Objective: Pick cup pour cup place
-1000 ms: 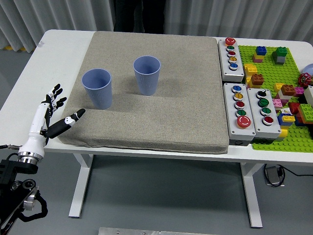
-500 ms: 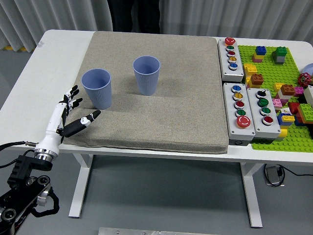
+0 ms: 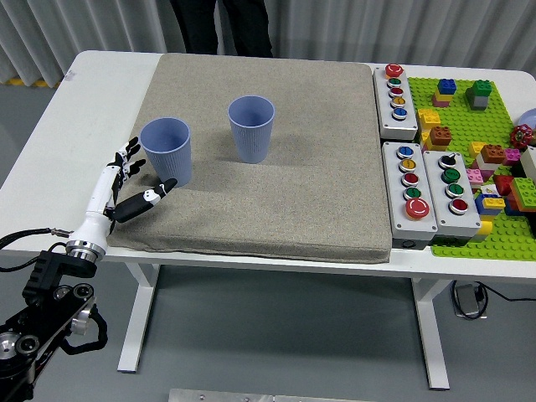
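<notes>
The blue ribbed cup [image 3: 170, 159] beside the robot's left gripper will turn out to be empty when the robot tilts it to pour, because only plain blue shows inside its open rim [image 3: 165, 134].
Two blue ribbed cups stand upright on a grey mat [image 3: 268, 201]. The left cup [image 3: 167, 152] is nearer the mat's left edge, and the right cup [image 3: 251, 128] stands a little farther back. My left hand [image 3: 132, 178] is just left of the left cup, low over the mat's left edge. Its fingers are spread, the thumb [image 3: 151, 198] points under the cup's base, and it holds nothing. Whether it touches the cup is unclear. My right hand is out of sight.
Three grey button boxes [image 3: 410, 194] line the mat's right edge. A green baseplate [image 3: 481, 239] with several loose bricks fills the right of the table. A person's legs [image 3: 219, 25] show at the far side.
My left hand has moved to the right, from off the mat's corner to right beside the left cup. The cups have not moved.
</notes>
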{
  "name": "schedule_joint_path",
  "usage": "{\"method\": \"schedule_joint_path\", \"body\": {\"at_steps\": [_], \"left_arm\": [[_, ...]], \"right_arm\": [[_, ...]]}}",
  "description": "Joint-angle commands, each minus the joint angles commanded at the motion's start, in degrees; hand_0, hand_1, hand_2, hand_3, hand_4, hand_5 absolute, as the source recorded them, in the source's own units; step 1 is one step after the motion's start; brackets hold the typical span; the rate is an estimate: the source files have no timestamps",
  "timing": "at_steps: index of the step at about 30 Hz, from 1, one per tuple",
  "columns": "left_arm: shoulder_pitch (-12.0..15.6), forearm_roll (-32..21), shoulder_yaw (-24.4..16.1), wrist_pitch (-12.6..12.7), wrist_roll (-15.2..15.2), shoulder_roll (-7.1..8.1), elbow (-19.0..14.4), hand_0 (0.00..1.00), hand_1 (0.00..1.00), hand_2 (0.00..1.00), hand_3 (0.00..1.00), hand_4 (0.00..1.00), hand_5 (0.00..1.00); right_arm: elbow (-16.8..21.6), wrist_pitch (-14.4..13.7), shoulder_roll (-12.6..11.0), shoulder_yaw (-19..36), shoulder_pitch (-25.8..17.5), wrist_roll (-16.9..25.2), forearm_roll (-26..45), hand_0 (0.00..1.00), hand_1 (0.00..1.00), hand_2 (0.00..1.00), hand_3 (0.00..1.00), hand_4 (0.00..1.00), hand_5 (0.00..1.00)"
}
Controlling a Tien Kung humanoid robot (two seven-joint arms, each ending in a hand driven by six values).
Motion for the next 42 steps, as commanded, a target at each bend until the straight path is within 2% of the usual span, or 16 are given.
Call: {"method": "schedule_joint_path", "body": {"at_steps": [7, 11, 18, 32, 37, 42], "left_arm": [[-1.18, -0.29, 0.8, 0.1, -0.03, -0.52, 0.77, 0.869, 0.881, 0.998, 0.998, 0.985, 0.41], [-1.8, 1.99, 1.13, 0.46, 0.16, -0.61, 1.59, 0.87, 0.881, 0.998, 0.998, 0.984, 0.41], [-3.92, 3.52, 1.51, 1.27, 0.27, -1.68, 4.52, 0.869, 0.881, 0.998, 0.998, 0.981, 0.411], [-6.93, 1.66, 2.39, 1.19, 0.1, -2.01, 8.54, 0.867, 0.879, 0.998, 0.998, 0.982, 0.42], [-8.49, 1.65, 2.02, 0.91, 0.36, -3.12, 10.49, 0.867, 0.879, 0.998, 0.998, 0.982, 0.42], [-9.38, 1.9, 2.31, 0.86, 0.38, -3.76, 11.07, 0.866, 0.879, 0.998, 0.998, 0.981, 0.423]], "right_arm": [[-0.02, -0.07, -0.06, -0.19, 0.07, 0.01, 0.2, 0.693, 0.658, 0.608, 0.626, 0.002, 0.313], [0.0, -0.08, -0.04, -0.12, 0.0, -0.1, 0.02, 0.693, 0.658, 0.608, 0.625, 0.002, 0.312], [0.06, 0.0, 0.03, 0.08, -0.1, -0.28, -0.4, 0.693, 0.658, 0.607, 0.625, 0.002, 0.312], [0.01, 0.11, -0.06, -0.01, -0.03, -0.22, -0.4, 0.693, 0.658, 0.607, 0.625, 0.002, 0.316], [-0.01, 0.16, -0.06, -0.01, 0.23, -0.19, -0.47, 0.693, 0.658, 0.607, 0.625, 0.002, 0.316], [-0.04, 0.17, -0.12, -0.13, 0.45, -0.14, -0.3, 0.693, 0.658, 0.607, 0.625, 0.002, 0.315]]}}
